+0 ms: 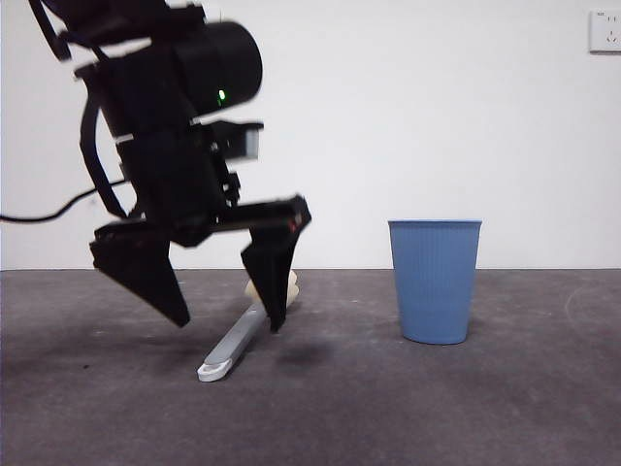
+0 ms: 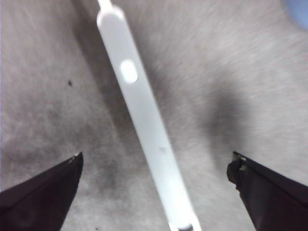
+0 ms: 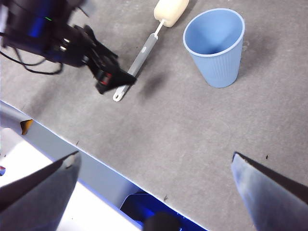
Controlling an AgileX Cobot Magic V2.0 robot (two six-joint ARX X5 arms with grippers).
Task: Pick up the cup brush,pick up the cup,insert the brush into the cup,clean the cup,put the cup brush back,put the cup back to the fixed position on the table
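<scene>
I expect the cream sponge head (image 1: pixel 290 287) to slip inside with room to spare when I put the cup brush in, as it looks narrower than the cup's opening (image 1: pixel 435 222).
The cup brush (image 1: pixel 236 340) lies flat on the table (image 1: pixel 388 408), left of the cup, its cream sponge head (image 1: pixel 289 285) pointing away and its white looped end nearest the camera. My left gripper (image 1: pixel 231 320) hangs just above the handle with jaws wide open, one on each side; the left wrist view shows the grey handle (image 2: pixel 144 120) between them, untouched. The blue ribbed cup (image 1: pixel 435 280) stands upright to the right. My right gripper (image 3: pixel 154 166) is open and empty, high above the table's near edge. That view shows the brush (image 3: pixel 144 50), the cup (image 3: pixel 215 45) and the left arm (image 3: pixel 72 43).
A white wall stands behind the table, with a socket (image 1: pixel 604 31) at the top right. In the right wrist view the table's front edge (image 3: pixel 96 168) runs below, with white and blue parts beyond it. A black cable (image 1: pixel 49 212) trails from the left arm.
</scene>
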